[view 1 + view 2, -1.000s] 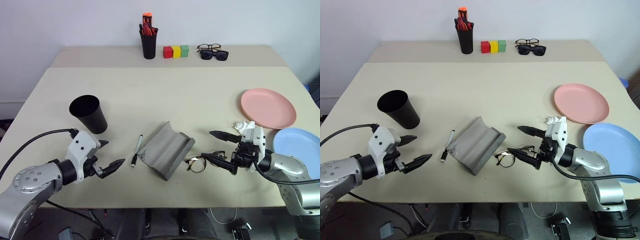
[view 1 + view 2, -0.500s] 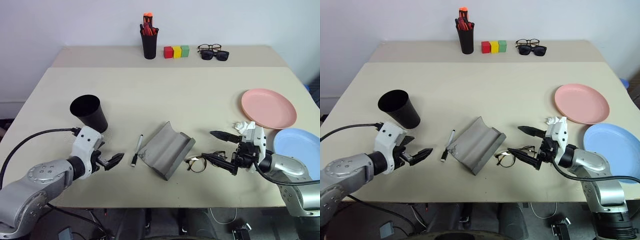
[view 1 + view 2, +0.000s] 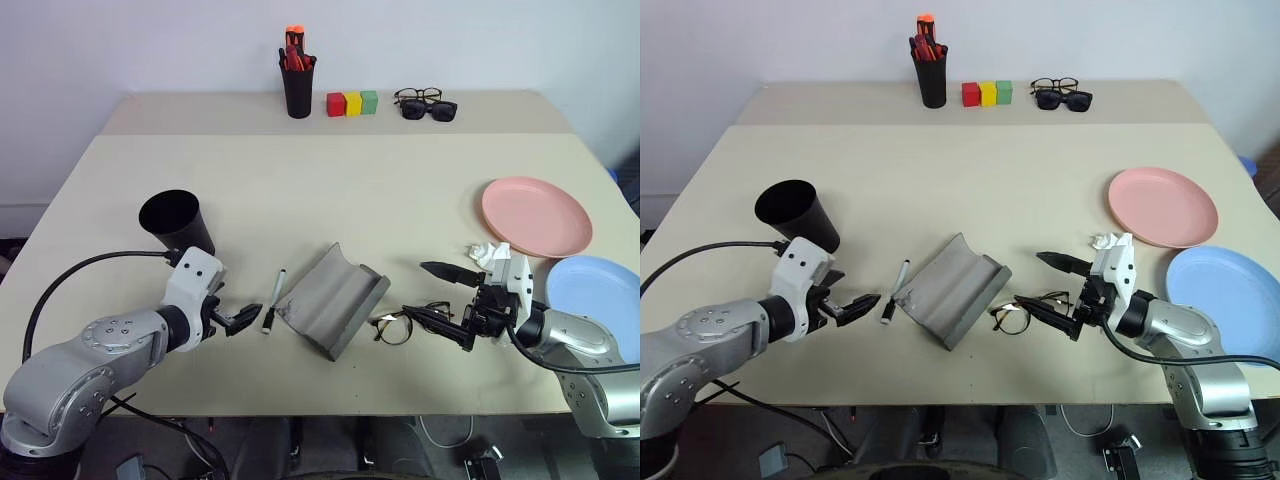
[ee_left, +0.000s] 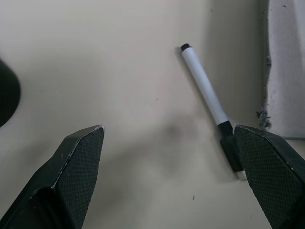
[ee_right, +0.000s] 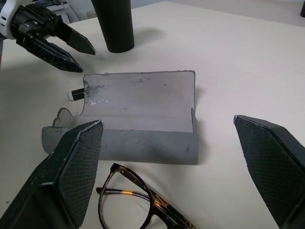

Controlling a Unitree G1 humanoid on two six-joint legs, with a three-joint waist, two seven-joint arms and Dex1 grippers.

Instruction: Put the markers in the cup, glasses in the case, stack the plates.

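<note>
The black cup (image 3: 178, 221) looks deep for the short white marker (image 3: 275, 301), so the marker will drop out of sight below the cup's rim when the robot puts it in.
A white marker (image 3: 273, 300) with a black cap lies just left of the open grey case (image 3: 332, 298). My left gripper (image 3: 235, 308) is open and tilted down, its fingers straddling bare table beside the marker's cap end (image 4: 230, 151). The black cup (image 3: 178, 225) stands upright behind that hand. The glasses (image 3: 400, 326) lie folded right of the case. My right gripper (image 3: 428, 292) is open and level, and the glasses lie under its lower finger. The pink plate (image 3: 536, 216) and the blue plate (image 3: 598, 292) lie side by side at the right.
A crumpled white paper (image 3: 482, 252) lies behind my right hand. At the back stand a black pen pot (image 3: 297, 85) with red-orange pens, three coloured blocks (image 3: 351, 103), black sunglasses and spectacles (image 3: 428, 105). The table's front edge runs close below both hands.
My left gripper has moved right toward the marker and tipped downward, staying open. The right gripper, the glasses, the case and the plates have not moved.
</note>
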